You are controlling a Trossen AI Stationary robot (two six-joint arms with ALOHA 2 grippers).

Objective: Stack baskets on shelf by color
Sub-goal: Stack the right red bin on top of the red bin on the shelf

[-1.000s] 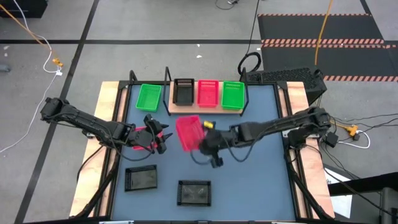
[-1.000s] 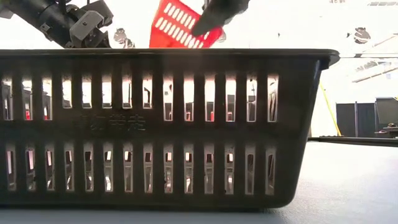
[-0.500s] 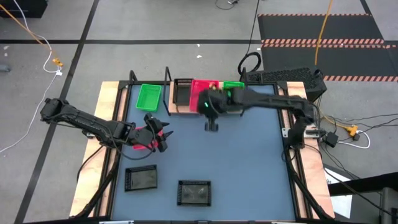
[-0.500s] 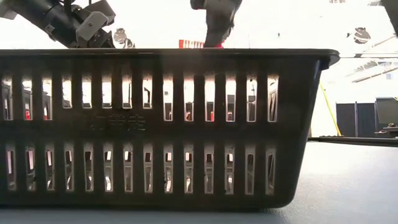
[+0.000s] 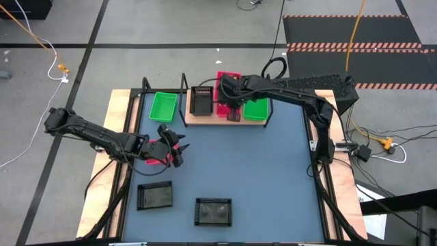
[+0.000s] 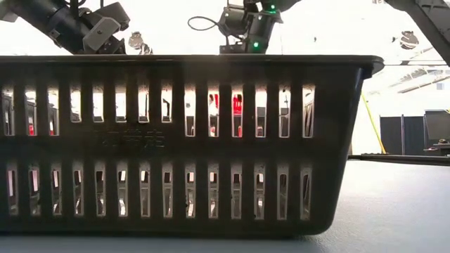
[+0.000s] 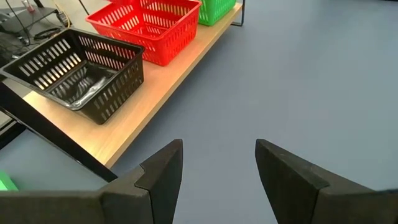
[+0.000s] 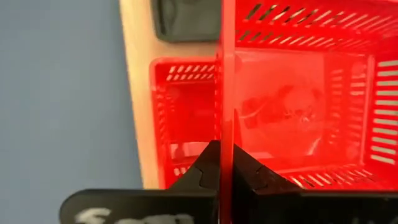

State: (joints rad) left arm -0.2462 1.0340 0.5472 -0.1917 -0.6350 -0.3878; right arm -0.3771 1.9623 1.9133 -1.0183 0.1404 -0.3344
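The held pink-red basket's side [image 8: 228, 93] is parallel to the rim of the pink-red basket [image 8: 157, 109] on the shelf, so the robot's right gripper should go on lowering until the two baskets nest.
The shelf [image 5: 213, 120] at the table's far side carries a black basket [image 5: 201, 101], a pink-red basket [image 5: 223, 107] and a green basket [image 5: 256, 108]. My right gripper [image 5: 230, 87] hangs above the pink-red one, shut on a second pink-red basket [image 5: 229, 75]. Another green basket [image 5: 164, 106] sits left of the shelf. My left gripper [image 5: 172, 143] hovers open at the table's left over a third pink-red basket [image 5: 157, 156]; nothing is between its fingers [image 7: 161, 177]. Two black baskets [image 5: 154, 197] [image 5: 214, 210] stand near the front edge. My right gripper pinches one side wall [image 8: 225, 118] of the pink-red basket at its rim, one finger inside the basket and one outside. The fingers slant down from above. The basket hangs lifted clear, above the pink-red basket [image 8: 180, 124] that stands on the shelf.
In the low view the near black basket [image 6: 183, 140] fills the foreground and hides most of the table. The shelf's black frame posts [image 5: 183, 89] stand at its left end. Bare blue-grey tabletop [image 5: 266, 178] lies in the middle and right.
My right gripper has swung from the table's middle toward the far edge, carrying the pink-red basket, and has tipped more steeply downward. The basket now hangs over the shelf's pink-red basket.
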